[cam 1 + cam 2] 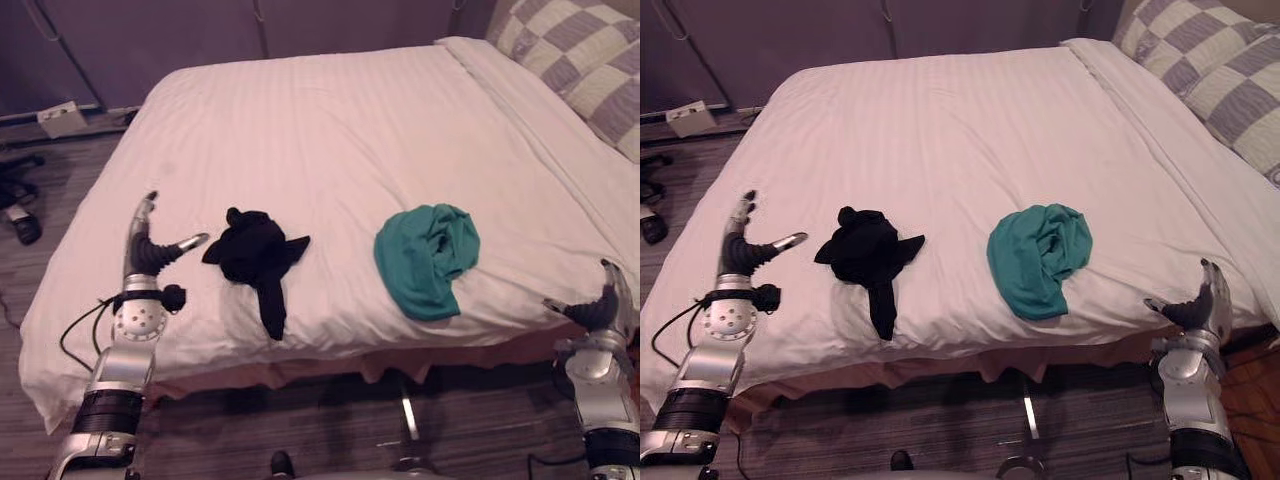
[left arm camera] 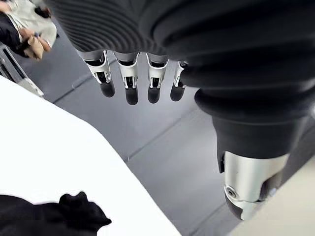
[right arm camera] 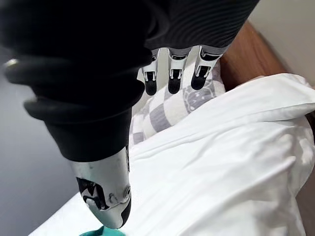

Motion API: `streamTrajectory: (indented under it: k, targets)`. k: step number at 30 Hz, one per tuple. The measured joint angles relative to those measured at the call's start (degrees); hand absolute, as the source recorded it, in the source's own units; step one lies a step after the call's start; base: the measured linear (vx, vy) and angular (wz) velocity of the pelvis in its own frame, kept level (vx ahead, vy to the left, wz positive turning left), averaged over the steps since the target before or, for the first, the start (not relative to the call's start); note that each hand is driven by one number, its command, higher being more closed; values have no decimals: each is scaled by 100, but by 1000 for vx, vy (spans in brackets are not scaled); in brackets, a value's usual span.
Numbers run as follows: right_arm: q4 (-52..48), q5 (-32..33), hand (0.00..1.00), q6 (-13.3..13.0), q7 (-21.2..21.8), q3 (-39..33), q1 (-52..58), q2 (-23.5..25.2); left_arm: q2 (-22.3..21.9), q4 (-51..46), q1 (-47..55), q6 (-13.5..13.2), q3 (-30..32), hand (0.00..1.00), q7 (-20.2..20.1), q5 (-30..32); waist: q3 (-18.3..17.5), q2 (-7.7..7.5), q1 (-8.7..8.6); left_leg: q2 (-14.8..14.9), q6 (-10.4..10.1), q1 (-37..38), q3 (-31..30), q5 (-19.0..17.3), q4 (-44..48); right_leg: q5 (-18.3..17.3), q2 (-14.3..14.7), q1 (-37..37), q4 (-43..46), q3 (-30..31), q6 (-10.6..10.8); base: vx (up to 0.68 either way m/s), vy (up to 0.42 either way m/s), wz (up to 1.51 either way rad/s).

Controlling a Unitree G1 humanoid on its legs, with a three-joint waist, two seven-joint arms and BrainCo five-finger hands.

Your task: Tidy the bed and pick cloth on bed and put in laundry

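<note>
The black cloth [image 1: 251,249] will hang down in long, limp folds when I carry it, because a loose tail [image 1: 271,306] trails from the cloth's bunched middle.
A crumpled black cloth [image 1: 255,262] lies on the white bed [image 1: 330,130] near its front edge, left of centre. A teal cloth [image 1: 426,257] lies bunched to its right. My left hand [image 1: 148,248] is raised over the bed's front left part, a little to the left of the black cloth, open and holding nothing. The black cloth [image 2: 49,216] shows past that hand's straight fingers [image 2: 130,83] in the left wrist view. My right hand [image 1: 600,300] is at the bed's front right edge, right of the teal cloth, open and apart from it.
Checked pillows [image 1: 585,55] rest at the head of the bed on the far right. Dark blinds [image 1: 150,40] run along the wall behind. A white box [image 1: 62,118] and dark shoes [image 1: 20,215] lie on the floor to the left. A person [image 2: 24,29] stands off beside the bed.
</note>
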Motion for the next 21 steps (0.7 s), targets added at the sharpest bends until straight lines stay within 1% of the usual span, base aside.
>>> streamTrajectory:
  k: [1, 2, 3, 4, 5, 7, 8, 9, 10, 11, 13, 14, 15, 17, 18, 19, 21]
  targets:
    - [0, -10, 0, 0, 24, 64, -32, 0, -12, 88, -82, 21, -83, 0, -5, 5, 2, -2, 7, 3, 0, -17, 12, 0, 0, 2, 3, -50, 22, 8, -4, -6, -5, -13]
    - [0, -13, 0, 3, 105, 215, -144, -9, -26, 325, -322, 130, -259, 0, -16, 59, 46, -8, -7, 5, 1, -85, 52, 1, 1, 19, 7, -148, 49, 32, -29, -27, 3, -10]
    - [0, -13, 0, 3, 110, 264, -201, -9, -28, 442, -448, 163, -324, 0, -38, 94, 88, -15, -10, 6, 21, -112, 66, 16, 1, 31, 8, -176, 52, 34, -43, -45, 11, -9]
    - [1, -10, 0, 11, 114, 430, -440, -14, -22, 768, -856, 234, -492, 0, -61, 165, 266, -52, -8, 6, 63, -202, 98, 48, 6, 70, 12, -318, 108, 82, -54, -83, 21, -15]
    - [4, -5, 0, 17, 132, 590, -791, -16, -22, 1118, -1288, 307, -609, 0, -67, 202, 488, -101, -4, 7, 66, -343, 145, 50, 80, 105, 9, -514, 210, 167, -39, -129, 29, -20]
    - [4, 45, 0, 66, 206, 782, -1379, -16, -22, 1639, -1927, 414, -810, 0, -44, 198, 821, -182, -20, 7, 98, -626, 187, 73, 212, 241, 1, -802, 235, 269, -32, -149, 41, -19]
    - [4, 48, 0, 84, 213, 817, -1524, -17, -22, 1710, -2054, 433, -812, 0, -23, 197, 929, -206, -18, 6, 109, -676, 204, 80, 235, 275, 0, -865, 236, 311, -19, -109, 43, -16]
    - [3, 56, 0, 109, 214, 844, -1751, -18, -22, 1865, -2326, 499, -813, 0, 38, 197, 1156, -238, -22, -4, 158, -757, 238, 117, 243, 334, -7, -954, 235, 333, -17, -96, 43, -10]
    - [3, 89, 0, 119, 214, 846, -1864, -18, -14, 1946, -2505, 561, -803, 0, 77, 197, 1300, -260, -16, -7, 181, -837, 244, 137, 244, 370, -9, -1047, 241, 346, -23, -92, 41, -6]
    - [2, 99, 0, 124, 220, 847, -1915, -19, -8, 1990, -2601, 604, -802, 0, 124, 199, 1369, -264, -10, -9, 191, -899, 251, 153, 244, 392, -9, -1112, 243, 357, -17, -74, 32, -4]
    - [2, 108, 0, 169, 238, 858, -2078, -19, 42, 2116, -2899, 846, -795, 0, 302, 214, 1607, -272, -6, -13, 222, -1108, 276, 193, 277, 441, -12, -1353, 290, 403, -11, -53, 12, -6]
    - [-3, 129, 0, 214, 252, 860, -2124, -23, 61, 2125, -2985, 921, -794, 100, 334, 269, 1675, -279, -5, -12, 222, -1180, 286, 193, 311, 442, -14, -1441, 338, 427, -11, -41, -1, -8]
    - [-3, 179, 0, 256, 312, 861, -2186, -35, 62, 2217, -3154, 1023, -797, 100, 421, 438, 1756, -289, -7, -12, 223, -1297, 301, 194, 354, 443, -17, -1579, 399, 461, -11, -27, -9, -5]
    - [-3, 275, 0, 283, 335, 889, -2242, -55, 63, 2458, -3447, 1162, -828, 100, 437, 704, 1805, -294, -37, -11, 247, -1478, 308, 220, 368, 443, -17, -1788, 465, 477, -11, -4, -9, -2]
    - [-4, 319, 0, 324, 340, 930, -2293, -72, 96, 2607, -3647, 1264, -954, 100, 452, 856, 1821, -310, -73, -9, 251, -1577, 309, 236, 371, 442, -17, -1915, 525, 483, -11, 22, -35, 2]
    - [-5, 379, 0, 345, 348, 962, -2400, -87, 139, 2702, -3803, 1300, -1029, 100, 459, 1020, 1866, -321, -136, -8, 255, -1639, 310, 244, 378, 442, -17, -1986, 557, 487, -12, 0, 0, 0]
    - [-50, 392, 0, 344, 348, 990, -2595, -131, 196, 2765, -3962, 1375, -1105, 100, 419, 1343, 1877, -333, -174, -8, 256, -1763, 343, 244, 412, 442, -18, -2156, 615, 538, -12, 15, -27, -8]
